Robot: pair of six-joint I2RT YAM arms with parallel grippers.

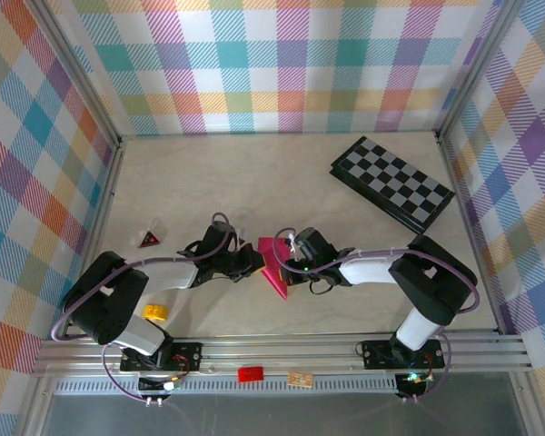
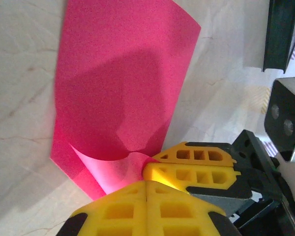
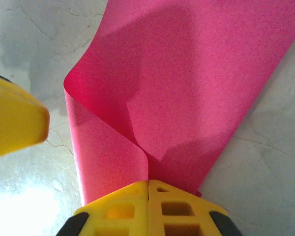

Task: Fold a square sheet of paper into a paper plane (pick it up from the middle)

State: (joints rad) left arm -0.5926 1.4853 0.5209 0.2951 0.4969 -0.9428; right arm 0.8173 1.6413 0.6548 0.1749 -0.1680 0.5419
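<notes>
I should press the flap's middle (image 3: 104,150) with my left gripper before my right gripper opens, because the sheet's fold (image 3: 73,88) curls up while only my right gripper pins the flap.
The square sheet of paper (image 1: 274,262) is magenta-pink and lies between my two grippers at the table's middle front, one side curled up and over itself. My right gripper (image 1: 292,265) is shut on the sheet's near edge; in the right wrist view both layers (image 3: 187,88) run into its closed fingers (image 3: 148,189). My left gripper (image 1: 253,263) is shut, its yellow fingertips (image 2: 123,206) pressed together just below the curl (image 2: 118,98), with no paper seen between them. The right gripper's fingers (image 2: 196,169) sit beside it. No folded dart shape shows.
A black-and-grey checkerboard (image 1: 392,182) lies at the back right, its edge (image 2: 280,34) in the left wrist view. A dark-red triangular block (image 1: 148,239) and a yellow block (image 1: 155,312) sit at the left. A red tag (image 1: 250,373) rests on the front rail.
</notes>
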